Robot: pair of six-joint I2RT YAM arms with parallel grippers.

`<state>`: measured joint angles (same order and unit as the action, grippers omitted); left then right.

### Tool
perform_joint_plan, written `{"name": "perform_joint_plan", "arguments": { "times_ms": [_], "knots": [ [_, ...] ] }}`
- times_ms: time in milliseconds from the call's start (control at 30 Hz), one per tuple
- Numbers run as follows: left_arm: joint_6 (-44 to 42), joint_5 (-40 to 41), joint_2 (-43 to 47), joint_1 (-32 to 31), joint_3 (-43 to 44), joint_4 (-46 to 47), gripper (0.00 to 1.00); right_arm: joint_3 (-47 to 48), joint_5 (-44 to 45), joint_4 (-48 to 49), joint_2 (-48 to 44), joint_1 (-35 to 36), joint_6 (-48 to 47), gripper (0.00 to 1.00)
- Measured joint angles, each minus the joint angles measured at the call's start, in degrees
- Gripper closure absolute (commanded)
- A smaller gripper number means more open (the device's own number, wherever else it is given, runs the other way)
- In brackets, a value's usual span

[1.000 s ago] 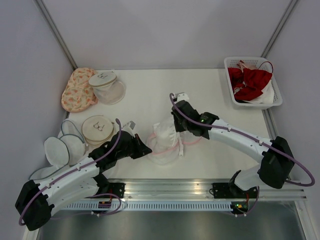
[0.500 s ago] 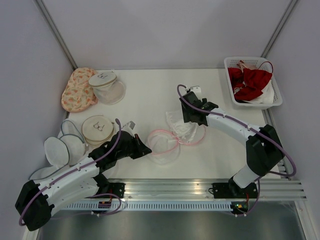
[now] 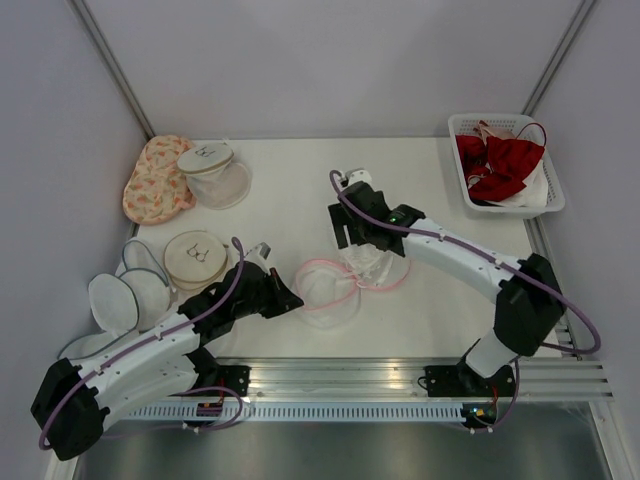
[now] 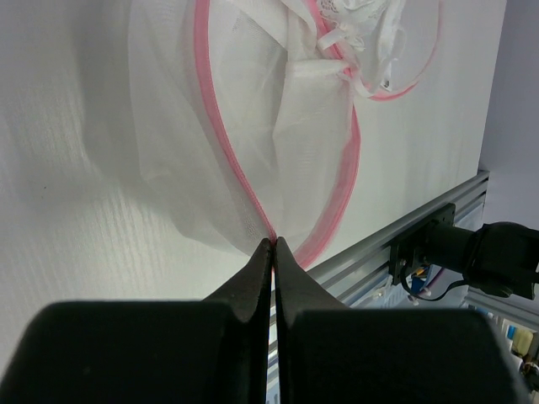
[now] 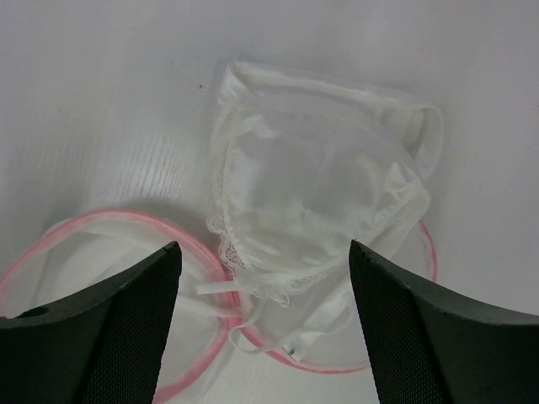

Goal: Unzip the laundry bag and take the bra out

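My right gripper keeps going down until its open fingers close on the spot under them. The white bra (image 5: 295,181) is on top of the pink ring, and its lace edge (image 5: 265,278) is under those fingers.
The laundry bag (image 3: 322,290) lies unzipped and flattened at the table's middle, its white mesh (image 4: 253,126) framed by a pink rim (image 5: 109,223). My left gripper (image 3: 296,298) is shut on that pink rim (image 4: 274,240) at the bag's near-left edge. A white lace bra (image 3: 365,262) rests beside the bag, partly over its right pink ring. In the right wrist view the bra (image 5: 312,202) lies spread below my right gripper (image 5: 263,248), which hovers open above it with nothing between its fingers. In the top view that right gripper (image 3: 348,235) stands just behind the bra.
A white basket (image 3: 545,200) with red garments sits at the back right. An orange floral pouch (image 3: 155,182) and a clear mesh dome with a white top (image 3: 213,172) stand at the back left. More round wash bags (image 3: 195,255) crowd the left edge. A metal rail (image 3: 400,375) runs along the near edge.
My right gripper pulled the bra out of the bag toward the right, opened and let it drop, then shifted back left above it. The left gripper kept its hold on the rim.
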<state>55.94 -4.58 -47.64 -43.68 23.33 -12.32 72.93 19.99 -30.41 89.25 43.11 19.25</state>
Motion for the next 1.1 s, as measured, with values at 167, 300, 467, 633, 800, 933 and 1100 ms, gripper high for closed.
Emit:
{"name": "perform_joint_plan", "arguments": {
  "times_ms": [167, 300, 467, 633, 800, 933, 1100],
  "knots": [
    [0.0, 0.0, 1.05, 0.0, -0.5, -0.02, 0.98, 0.37, 0.09, -0.15, 10.84, 2.25, -0.04, 0.15],
    [0.0, 0.0, 2.43, 0.0, -0.94, -0.02, 0.98, 2.73, 2.56, -1.86, 16.87, 3.54, -0.15, 0.15],
    [0.07, 0.0, 3.06, 0.0, -1.36, -0.04, 0.98, 7.45, 8.09, -3.5, 20.83, 5.44, 0.02, 0.15],
    [0.37, 0.02, 4.33, 0.11, -2.19, -0.02, 0.98, 8.55, 12.59, -4.22, 24.59, 6.16, 0.57, 0.16],
    [0.48, 0.02, 5.42, 0.11, -2.62, -0.04, 0.98, 8.31, 14.78, -3.8, 27.52, 6.16, 0.96, 0.28],
    [0.7, 0.07, 6.45, 0.17, -2.84, -0.33, 0.98, 7.72, 15.3, -2.82, 27.71, 6.16, 1.03, 0.56],
    [0.83, 0.11, 7.23, 0.22, -2.84, -1.09, 0.98, 6.4, 15.8, -2.05, 27.47, 6.16, 1.73, 0.97]
  ]
}}
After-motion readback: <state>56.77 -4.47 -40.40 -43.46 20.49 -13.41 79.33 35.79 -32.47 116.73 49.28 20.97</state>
